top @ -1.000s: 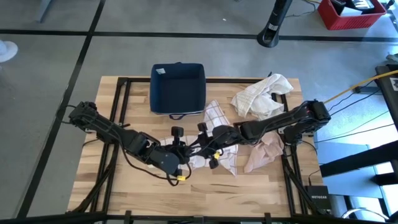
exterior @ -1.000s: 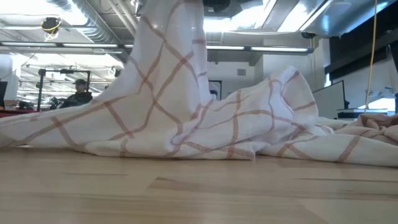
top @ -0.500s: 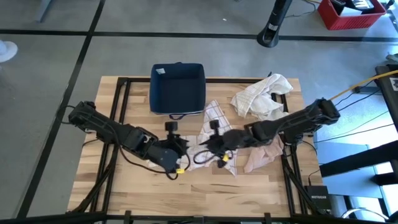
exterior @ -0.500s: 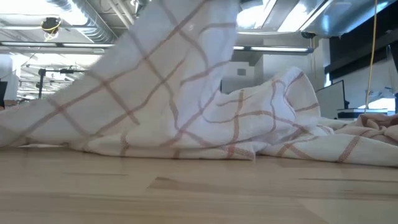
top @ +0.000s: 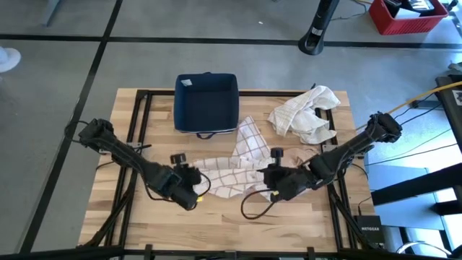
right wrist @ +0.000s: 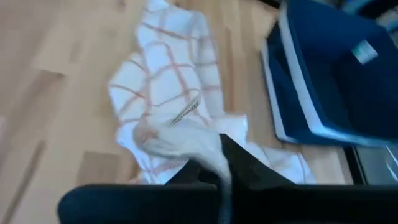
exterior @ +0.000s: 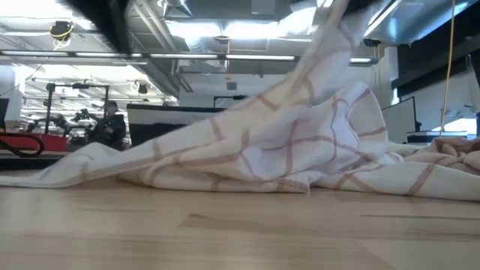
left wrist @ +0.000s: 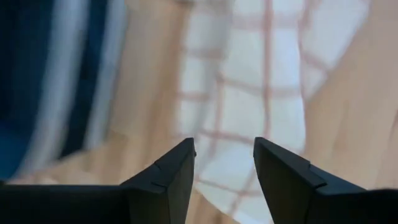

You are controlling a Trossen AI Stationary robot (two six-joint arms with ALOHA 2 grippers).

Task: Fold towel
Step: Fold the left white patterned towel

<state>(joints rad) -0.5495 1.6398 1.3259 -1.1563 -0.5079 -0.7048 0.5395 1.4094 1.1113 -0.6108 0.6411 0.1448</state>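
Note:
The white towel [top: 225,175] rests in limp, overlapping folds [top: 247,153], so it will open out into a wide sheet once I raise and spread it between both grippers.
A white towel with red checks [top: 229,172] lies partly spread on the wooden table, in front of the blue bin. In the low view the towel [exterior: 292,150] climbs from the tabletop to a raised part at the upper right. My right gripper [top: 270,178] is shut on that raised part, at the towel's right side. At the towel's left end, my left gripper [top: 196,189] stands open. Its two fingers [left wrist: 177,168] show the checked cloth [left wrist: 249,99] beyond the gap and nothing between them. My right gripper pinches a bunched bit of the towel [right wrist: 206,147] between its two shut fingers, coming in from the table's right side. One layer or several, I cannot tell. That bit is held off the table. The cloth slopes down from it, and its left part [exterior: 90,165] lies on the wood.
A dark blue bin [top: 206,102] stands at the far middle of the table. A crumpled white cloth [top: 303,112] lies at the far right, and a pinkish cloth [exterior: 457,146] lies right of the towel. Bare wood runs along the near edge [top: 216,220].
My left gripper has opened, let go of the towel and drawn back toward the table's left edge. My right gripper has shut on the towel and moved toward the right edge, drawing it along. The towel's raised peak has shifted right, and its left part has dropped and spread out.

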